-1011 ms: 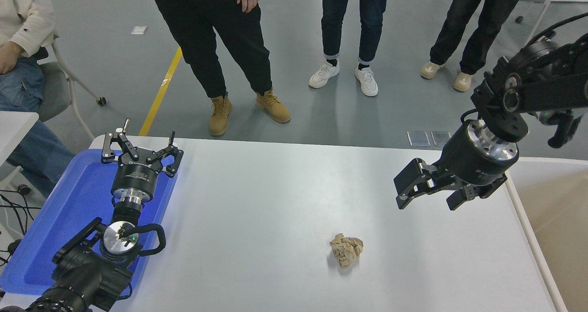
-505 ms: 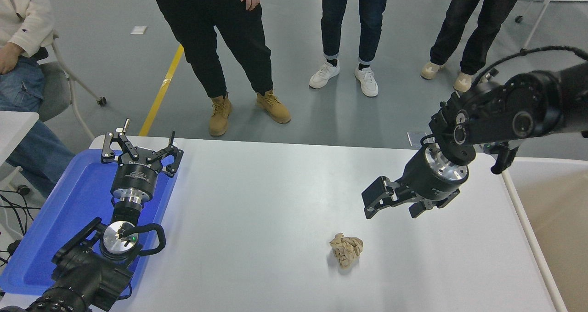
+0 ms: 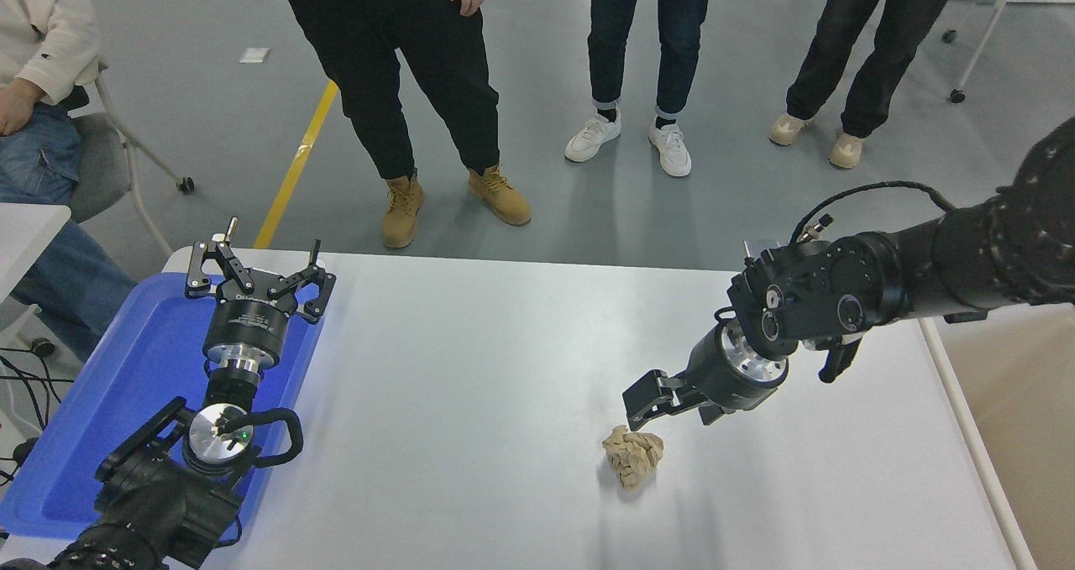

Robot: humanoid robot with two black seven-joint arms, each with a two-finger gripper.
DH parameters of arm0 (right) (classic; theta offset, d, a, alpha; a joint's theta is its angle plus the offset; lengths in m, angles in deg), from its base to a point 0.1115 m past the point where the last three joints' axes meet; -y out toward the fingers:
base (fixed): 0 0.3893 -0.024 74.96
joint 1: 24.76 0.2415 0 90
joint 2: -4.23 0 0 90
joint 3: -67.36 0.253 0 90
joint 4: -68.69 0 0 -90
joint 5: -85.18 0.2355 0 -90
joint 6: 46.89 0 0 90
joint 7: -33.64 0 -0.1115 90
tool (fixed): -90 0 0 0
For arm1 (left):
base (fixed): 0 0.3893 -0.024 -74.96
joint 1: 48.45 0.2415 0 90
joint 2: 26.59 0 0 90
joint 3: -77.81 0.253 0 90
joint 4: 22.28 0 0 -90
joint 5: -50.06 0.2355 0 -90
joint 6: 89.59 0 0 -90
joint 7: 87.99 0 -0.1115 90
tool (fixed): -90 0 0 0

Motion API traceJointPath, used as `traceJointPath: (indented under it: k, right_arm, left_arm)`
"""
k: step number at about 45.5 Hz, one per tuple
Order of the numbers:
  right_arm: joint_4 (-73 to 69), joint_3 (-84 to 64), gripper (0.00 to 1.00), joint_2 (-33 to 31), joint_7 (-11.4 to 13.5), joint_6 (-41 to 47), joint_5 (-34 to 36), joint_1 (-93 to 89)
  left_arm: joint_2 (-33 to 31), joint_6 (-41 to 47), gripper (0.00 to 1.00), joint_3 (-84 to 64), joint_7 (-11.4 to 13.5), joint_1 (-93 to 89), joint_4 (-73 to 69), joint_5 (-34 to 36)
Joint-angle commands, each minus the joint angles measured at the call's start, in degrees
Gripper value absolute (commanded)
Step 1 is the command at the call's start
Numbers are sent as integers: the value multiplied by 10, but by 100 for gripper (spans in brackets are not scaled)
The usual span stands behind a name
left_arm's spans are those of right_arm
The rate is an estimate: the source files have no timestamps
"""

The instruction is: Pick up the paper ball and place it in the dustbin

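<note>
The paper ball (image 3: 631,458) should stay bunched and stick out past my right gripper's fingers when I lift it, because its creased folds (image 3: 637,450) are packed into a wad.
The paper ball (image 3: 634,457), a crumpled tan wad, lies on the white table (image 3: 470,368) right of centre, near the front. My right gripper (image 3: 672,404) hangs just above and behind the ball, open, nothing between its fingers, the arm reaching in low from the right edge. The nearer fingertip (image 3: 640,404) is close over the ball's top without clearly touching it. The dustbin (image 3: 964,436) shows at the right edge as a pale rim with a beige inside. My left gripper (image 3: 256,274) is parked open over the blue tray at the lower left.
A flat blue tray (image 3: 126,385) lies at the table's left end under the left arm. Three people stand on the floor beyond the far edge, and a seated person with a chair (image 3: 101,159) is at the upper left.
My right arm has swung left and down from high over the table's right end. The gripper now sits just above the paper ball. The ball and the left arm have not moved.
</note>
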Motion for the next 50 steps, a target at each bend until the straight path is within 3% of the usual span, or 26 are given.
traceJointPath:
  k: [1, 22, 50]
  right_arm:
    - [53, 12, 100, 24, 0, -39, -10, -64]
    - [138, 19, 100, 25, 1, -79, -80, -151]
    - [139, 64, 100, 25, 0, -79, -69, -174]
  left_arm:
    - [1, 0, 100, 1, 0, 0, 0, 0]
    - [0, 0, 100, 1, 0, 0, 0, 0]
    - [1, 0, 100, 1, 0, 0, 0, 0]
